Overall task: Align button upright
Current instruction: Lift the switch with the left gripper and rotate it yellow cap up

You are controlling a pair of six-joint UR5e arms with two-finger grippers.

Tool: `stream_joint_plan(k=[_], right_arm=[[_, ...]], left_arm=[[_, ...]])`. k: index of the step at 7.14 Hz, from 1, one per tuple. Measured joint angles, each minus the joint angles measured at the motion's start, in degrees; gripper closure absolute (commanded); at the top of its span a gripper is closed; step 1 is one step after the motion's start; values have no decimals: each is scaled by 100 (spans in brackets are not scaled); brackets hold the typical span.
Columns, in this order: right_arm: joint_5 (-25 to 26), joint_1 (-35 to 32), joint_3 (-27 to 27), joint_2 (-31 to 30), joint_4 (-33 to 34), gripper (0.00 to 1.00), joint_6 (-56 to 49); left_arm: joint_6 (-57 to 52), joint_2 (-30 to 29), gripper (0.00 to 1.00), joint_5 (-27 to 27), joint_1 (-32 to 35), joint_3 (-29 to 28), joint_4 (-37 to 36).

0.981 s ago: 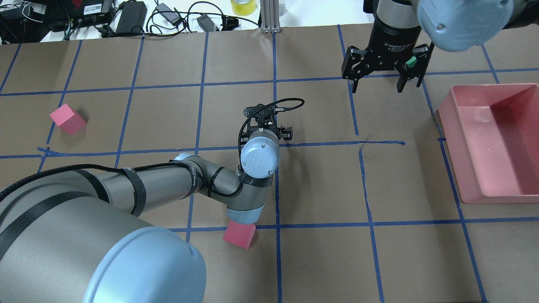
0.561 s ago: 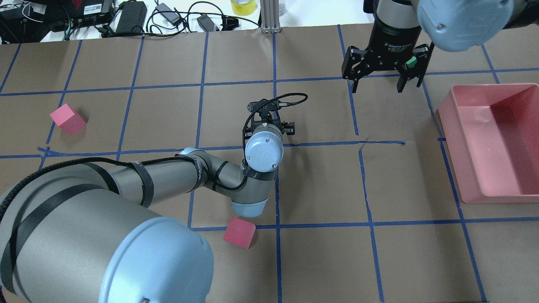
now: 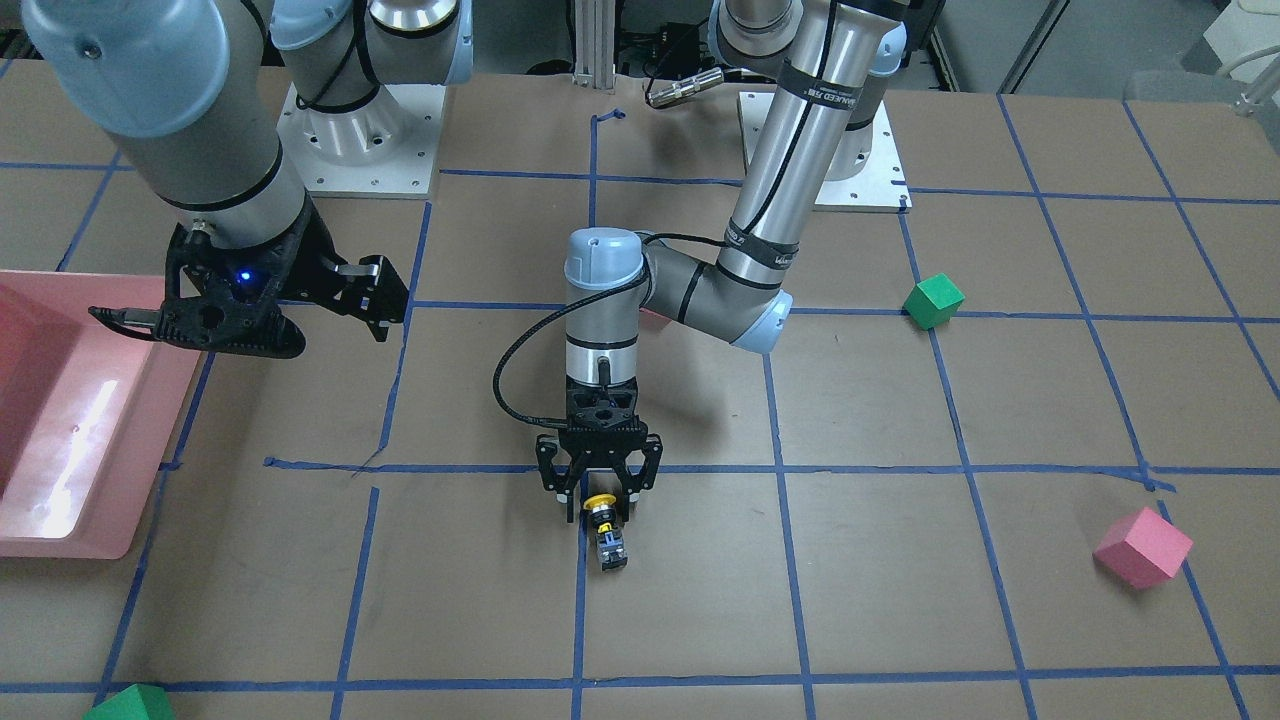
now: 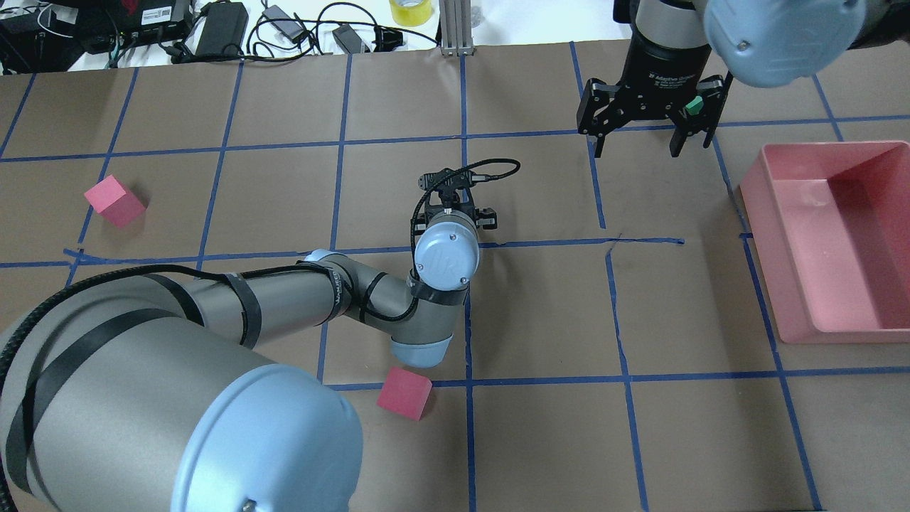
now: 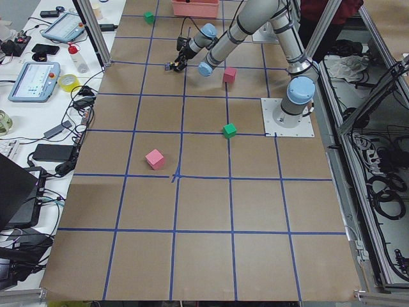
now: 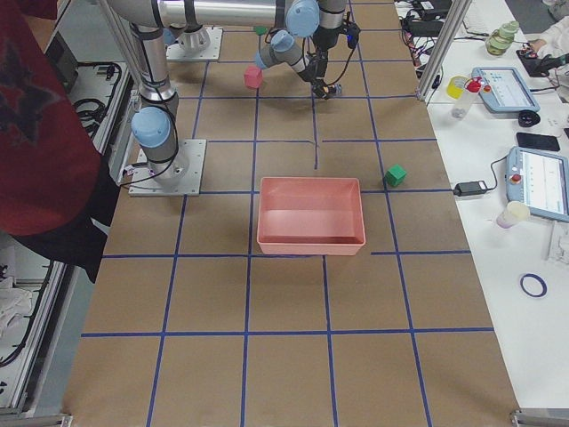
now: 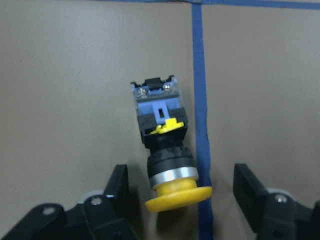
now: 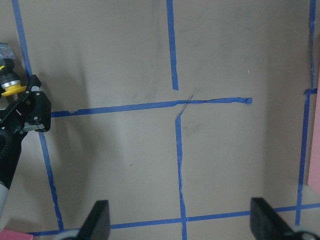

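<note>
The base block [image 3: 611, 548] will follow stiffly when I turn the button's cap upward, because the black collar [image 7: 171, 160] joins the cap and the base block snugly.
The button [image 3: 606, 530] lies on its side on the brown paper, beside a blue tape line. Its yellow cap [image 7: 178, 196] points toward my left gripper and its blue-and-black base block [image 7: 159, 102] points away. My left gripper [image 7: 182, 189] is open and points down at a slant, toward the back. Its fingers [image 7: 118, 184] stand on either side of the cap without touching it. In the front-facing view the left gripper [image 3: 598, 503] straddles the cap. In the overhead view the wrist hides the button, and only the left gripper's top [image 4: 462, 211] shows. My right gripper [image 4: 636, 141] is open and empty at the back right.
A pink bin [image 4: 778, 288] stands at the right edge. One pink cube [image 4: 404, 395] lies near my left elbow and another [image 4: 114, 201] at the far left. A green cube [image 4: 693, 105] sits behind the right gripper. Cables and boxes line the back edge.
My left wrist has moved a little forward and to the right, and the elbow is still right beside the near pink cube. It has barely moved in the last half second. The right arm is still.
</note>
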State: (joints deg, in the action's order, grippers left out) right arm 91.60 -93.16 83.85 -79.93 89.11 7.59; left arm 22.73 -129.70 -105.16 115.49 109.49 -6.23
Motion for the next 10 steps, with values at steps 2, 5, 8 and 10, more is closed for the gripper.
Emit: stream_joint_plan(k=[2,5,8,10], right_arm=[[6,0,0,3,8,0,-2],[45,0,2,3,1,0,-5],[188,0,148,-13,24,0,-8],[293,0,180,-11,27,0,-15]], left_arm=[[-77,198,100,11,-2,-90,396],[1,834,100,180,-198,-668,2237],[1558,1513,100,1884,-802,-1212,4676],[3359,1565,100,3361,-999,-1286,5353]])
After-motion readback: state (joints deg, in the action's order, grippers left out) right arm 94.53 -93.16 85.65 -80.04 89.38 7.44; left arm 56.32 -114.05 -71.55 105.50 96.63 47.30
